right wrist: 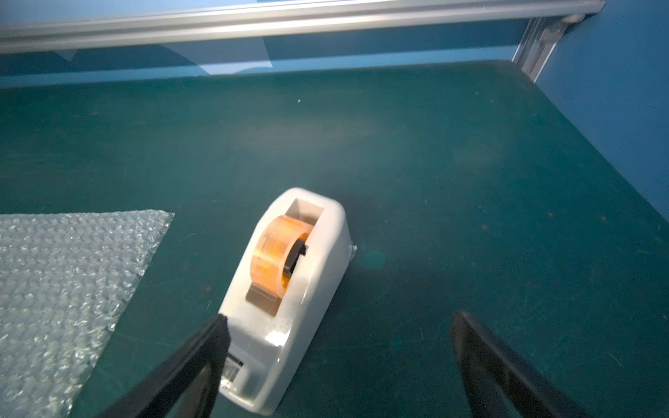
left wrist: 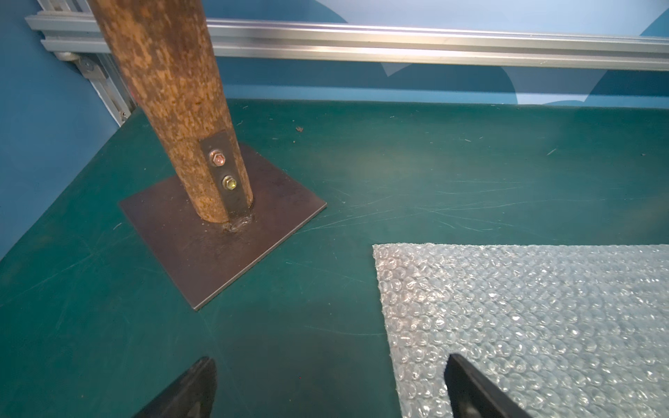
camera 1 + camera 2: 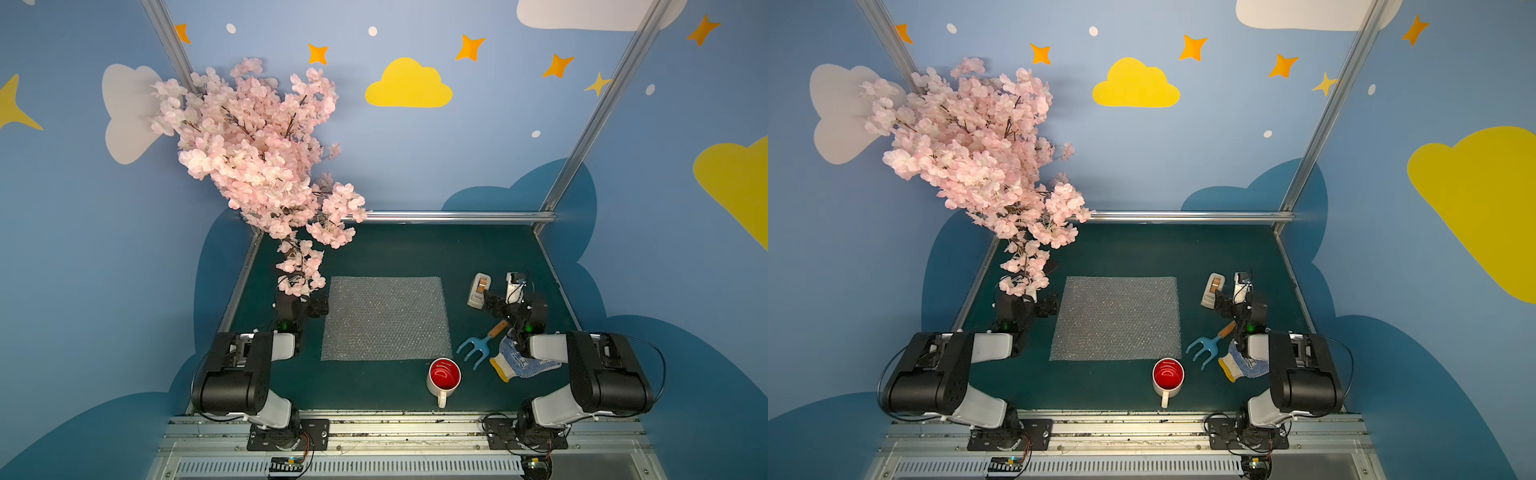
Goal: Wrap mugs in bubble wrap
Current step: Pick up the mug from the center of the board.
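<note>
The mug (image 3: 443,375) is standing off the bubble wrap and closer to my right gripper, so next my right gripper moves it onto the wrap (image 3: 385,314) while my left gripper stays out of the way.
The mug (image 3: 444,376), white with a red inside, stands upright near the table's front edge, handle toward the front; it shows in both top views (image 3: 1168,376). Neither gripper touches it. The bubble wrap (image 3: 386,318) lies flat in the middle of the green table, just behind the mug. My left gripper (image 2: 329,362) is open at the sheet's left edge (image 2: 525,325), one finger over the wrap, holding nothing. My right gripper (image 1: 340,316) is open to the right of the sheet (image 1: 54,289), a white tape dispenser (image 1: 289,289) beside one finger.
A pink blossom tree (image 3: 257,158) overhangs the back left; its trunk (image 2: 173,90) stands on a metal plate (image 2: 217,231) near my left gripper. A blue garden fork (image 3: 478,347) and a dotted work glove (image 3: 515,365) lie right of the mug. Aluminium rails (image 3: 453,216) border the table.
</note>
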Action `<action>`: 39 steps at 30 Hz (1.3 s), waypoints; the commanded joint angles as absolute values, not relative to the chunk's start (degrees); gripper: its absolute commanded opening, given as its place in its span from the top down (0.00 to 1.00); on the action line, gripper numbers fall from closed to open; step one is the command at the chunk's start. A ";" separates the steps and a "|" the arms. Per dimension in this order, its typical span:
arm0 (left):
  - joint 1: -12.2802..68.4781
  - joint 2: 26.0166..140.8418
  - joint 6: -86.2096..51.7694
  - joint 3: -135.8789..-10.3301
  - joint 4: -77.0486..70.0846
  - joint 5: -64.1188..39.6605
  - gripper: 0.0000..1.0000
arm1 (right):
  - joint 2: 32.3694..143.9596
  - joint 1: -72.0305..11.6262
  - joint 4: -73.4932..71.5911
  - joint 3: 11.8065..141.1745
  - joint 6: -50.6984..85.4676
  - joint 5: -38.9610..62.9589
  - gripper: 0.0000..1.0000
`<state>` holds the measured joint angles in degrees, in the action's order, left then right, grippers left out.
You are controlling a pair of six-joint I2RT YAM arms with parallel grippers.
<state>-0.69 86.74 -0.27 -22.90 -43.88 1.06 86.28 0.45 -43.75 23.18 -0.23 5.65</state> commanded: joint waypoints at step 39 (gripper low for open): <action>45.35 70.47 -38.21 -48.77 26.68 18.32 0.01 | 57.89 -44.60 56.66 49.05 30.79 7.34 0.39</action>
